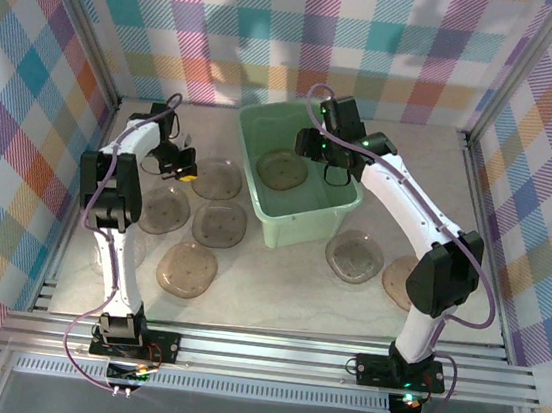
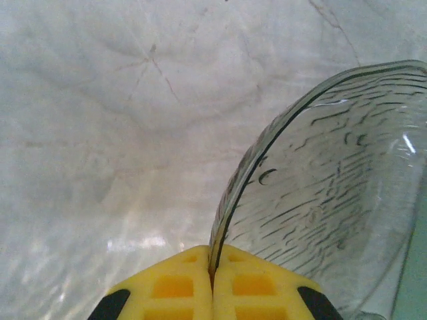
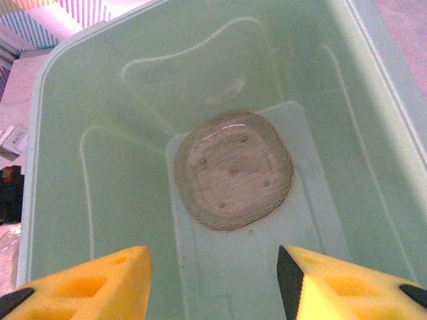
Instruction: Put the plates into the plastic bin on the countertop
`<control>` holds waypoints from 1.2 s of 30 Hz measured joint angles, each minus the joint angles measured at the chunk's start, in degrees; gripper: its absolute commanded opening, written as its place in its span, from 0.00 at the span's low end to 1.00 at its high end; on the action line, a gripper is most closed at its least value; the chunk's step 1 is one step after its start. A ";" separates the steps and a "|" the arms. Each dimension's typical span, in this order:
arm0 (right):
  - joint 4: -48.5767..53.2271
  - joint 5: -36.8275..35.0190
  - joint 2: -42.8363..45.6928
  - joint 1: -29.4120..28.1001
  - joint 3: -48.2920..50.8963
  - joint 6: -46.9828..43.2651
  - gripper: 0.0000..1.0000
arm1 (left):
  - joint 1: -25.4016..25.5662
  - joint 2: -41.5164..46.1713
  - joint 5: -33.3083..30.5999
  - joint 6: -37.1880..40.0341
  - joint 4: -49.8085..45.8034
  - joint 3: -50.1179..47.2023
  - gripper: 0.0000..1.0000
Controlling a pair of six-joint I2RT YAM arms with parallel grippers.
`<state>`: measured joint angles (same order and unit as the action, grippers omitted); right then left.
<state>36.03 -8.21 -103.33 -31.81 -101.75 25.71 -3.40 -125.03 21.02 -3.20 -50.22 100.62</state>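
The plate's edge point(image 1: 240, 183) that faces the bin is left free by my left gripper, so it should keep raising the plate until my open right gripper point(image 1: 296, 142) closes on that edge.
The mint-green plastic bin point(image 1: 304, 228) stands at the back middle of the marbled countertop point(image 1: 276, 292). One smoky plate point(image 1: 282, 170) lies flat on its floor. My right gripper point(image 1: 336, 170) hovers over the bin's right side, open and holding nothing; in the right wrist view it point(image 3: 213, 280) hangs above that plate point(image 3: 233, 170) inside the bin point(image 3: 100, 100). My left gripper point(image 1: 186, 165) is shut on the left rim of a plate point(image 1: 217, 179) left of the bin; its yellow fingers point(image 2: 173, 287) pinch that plate's point(image 2: 333, 193) edge.
More plates lie on the countertop: at the left point(image 1: 166, 210), in front of the bin point(image 1: 219, 225), nearer me point(image 1: 188, 269), and two right of the bin point(image 1: 354, 256) point(image 1: 403, 281). Plaid walls point(image 1: 25, 115) enclose three sides. Metal rails point(image 1: 268, 352) run along the near edge.
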 measured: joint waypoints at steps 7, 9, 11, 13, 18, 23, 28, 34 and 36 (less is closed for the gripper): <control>-0.02 0.90 0.09 0.00 0.00 0.39 0.53 | 0.00 8.07 -3.82 -0.55 1.29 -0.74 0.00; -0.02 1.66 0.11 0.00 0.00 0.35 0.53 | 0.00 10.80 -4.98 -0.76 1.95 -0.79 0.00; -0.02 2.64 0.17 0.00 -0.02 -0.09 0.54 | 0.00 13.46 -6.45 -1.16 2.78 -0.79 0.00; -0.04 4.44 0.31 0.00 -0.11 -1.05 0.54 | 0.00 16.39 -7.69 -1.68 3.52 -0.79 0.00; -0.02 11.54 0.31 0.00 -3.37 -4.46 0.58 | 0.02 22.08 -8.87 -1.95 4.85 0.50 0.00; -1.42 23.30 0.31 0.00 -9.44 -7.91 0.59 | 0.66 25.73 -5.81 -1.90 6.95 3.65 0.00; -1.46 30.21 -1.31 0.00 -16.04 -10.10 0.54 | 2.82 26.97 -0.26 -1.57 7.10 7.04 0.00; -0.11 32.04 -4.85 0.00 -21.64 -10.91 0.48 | 6.82 27.02 5.51 -0.33 7.02 7.76 0.00; 1.20 31.56 -5.86 0.00 -22.67 -11.13 0.47 | 7.91 27.02 6.58 0.11 6.99 7.78 0.00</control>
<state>37.23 23.35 -109.19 -31.81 -124.42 14.59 4.51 -98.02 27.59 -3.09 -43.22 108.40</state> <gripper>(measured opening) 0.481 0.048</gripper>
